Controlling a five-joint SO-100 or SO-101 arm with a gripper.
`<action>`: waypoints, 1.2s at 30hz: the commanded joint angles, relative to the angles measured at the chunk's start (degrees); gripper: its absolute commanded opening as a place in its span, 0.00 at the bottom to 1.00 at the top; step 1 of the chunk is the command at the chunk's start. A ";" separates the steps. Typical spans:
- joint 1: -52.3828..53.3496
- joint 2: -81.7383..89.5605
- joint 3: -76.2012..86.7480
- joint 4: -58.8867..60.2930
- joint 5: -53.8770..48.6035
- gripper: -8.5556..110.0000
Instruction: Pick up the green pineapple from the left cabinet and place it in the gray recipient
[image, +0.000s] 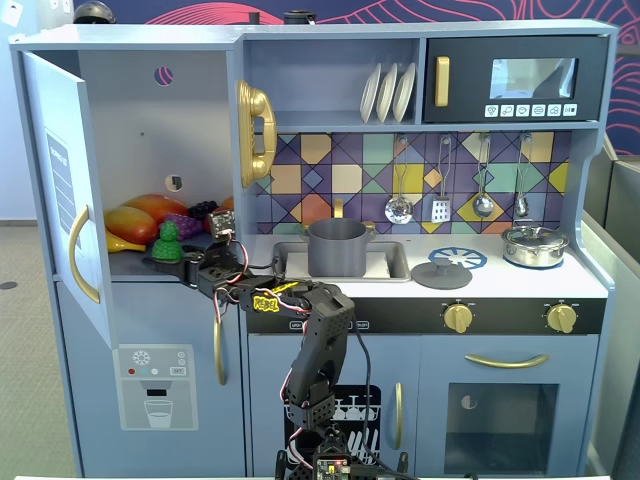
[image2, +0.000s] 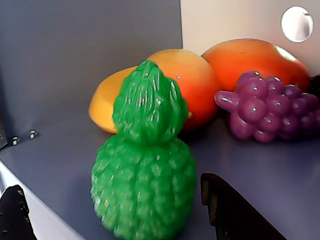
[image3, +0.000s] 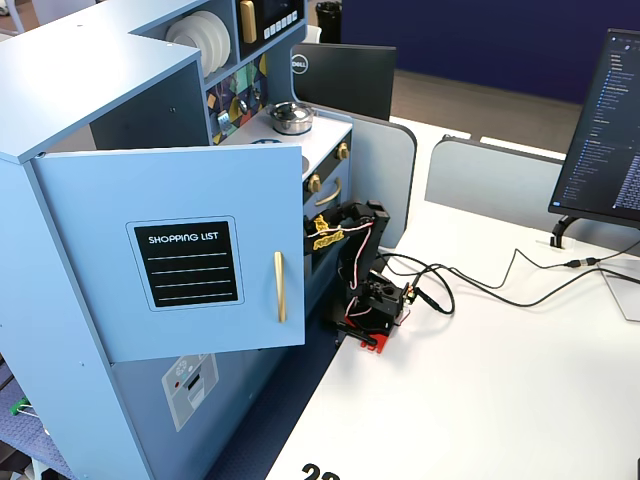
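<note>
The green pineapple (image: 168, 243) will end up mostly below the recipient's rim when I put it in, because the gray recipient's sides (image: 338, 252) look taller than the pineapple.
The green pineapple (image: 166, 243) stands upright at the front edge of the shelf in the left cabinet (image: 150, 110), whose door (image: 62, 180) is swung open. In the wrist view the pineapple (image2: 145, 175) fills the centre. My gripper (image2: 111, 185) is open, with one dark finger (image2: 15, 215) to its left and the other (image2: 235, 212) to its right, neither clearly touching it. In a fixed view the gripper (image: 172, 262) reaches in at the shelf edge. The gray recipient (image: 337, 247) sits in the sink, right of the cabinet.
Orange-yellow mangoes (image2: 200, 85) and a purple grape bunch (image2: 265, 107) lie behind the pineapple. A gold phone (image: 255, 130) hangs by the cabinet wall. A flat gray lid (image: 441, 270) and a silver lidded pot (image: 535, 245) stand on the counter. In another fixed view the open door (image3: 190, 250) hides the gripper.
</note>
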 joint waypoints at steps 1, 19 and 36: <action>0.09 -1.58 -6.94 -0.18 -0.18 0.39; -5.19 -0.62 -13.01 0.44 -1.76 0.07; 0.70 61.52 12.13 18.28 -8.44 0.07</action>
